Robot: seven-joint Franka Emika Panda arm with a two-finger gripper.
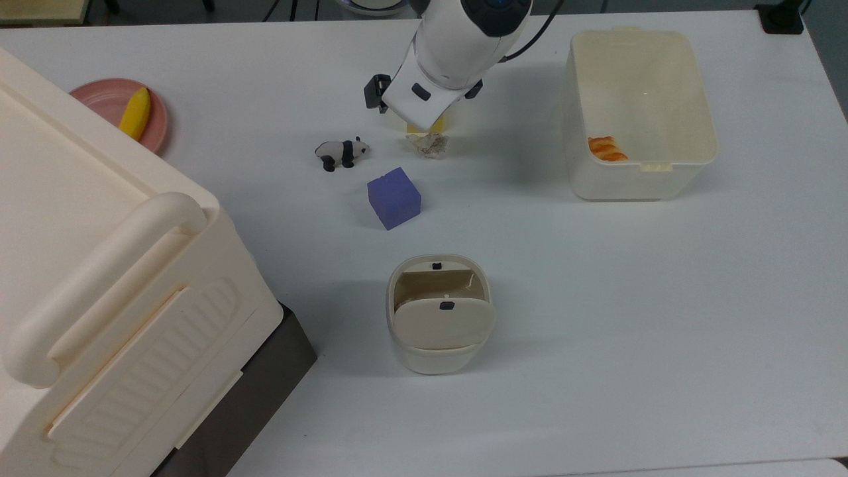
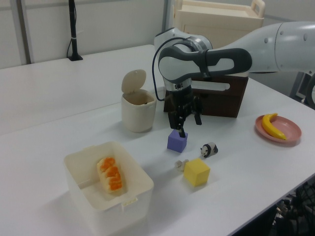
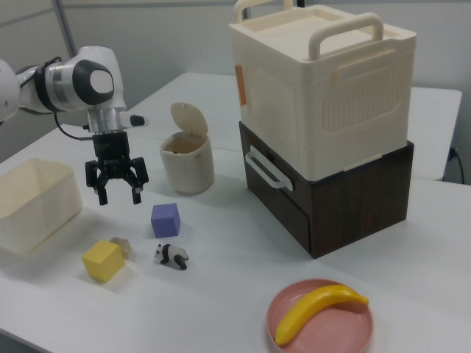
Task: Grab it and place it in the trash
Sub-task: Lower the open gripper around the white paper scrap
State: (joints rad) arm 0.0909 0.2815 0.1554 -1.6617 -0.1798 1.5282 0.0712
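I expect the paper wad (image 2: 180, 165) to come away and leave the cube behind when I lift, since the wad is only resting against the yellow cube's side (image 2: 186, 170).
The crumpled off-white paper wad (image 1: 429, 144) (image 2: 181, 163) (image 3: 121, 245) lies on the white table, touching a yellow cube (image 2: 197, 172) (image 3: 103, 259). My gripper (image 1: 424, 99) (image 2: 186, 126) (image 3: 118, 194) hangs open above the table, over the wad and the cube, with nothing between its fingers. In the top view the hand covers most of the yellow cube. The beige trash bin (image 1: 440, 358) (image 2: 138, 114) (image 3: 188, 168) stands with its flap lid (image 2: 134, 81) tipped up and its mouth open, beyond a purple cube (image 1: 393, 197) from the wad.
A panda figure (image 1: 341, 152) (image 3: 173, 255) stands near the wad. A translucent tub (image 1: 639, 179) (image 2: 88, 201) holds orange food. The big cream box (image 1: 99, 278) on a dark base and a pink plate (image 1: 99, 96) with a banana sit at the top view's left.
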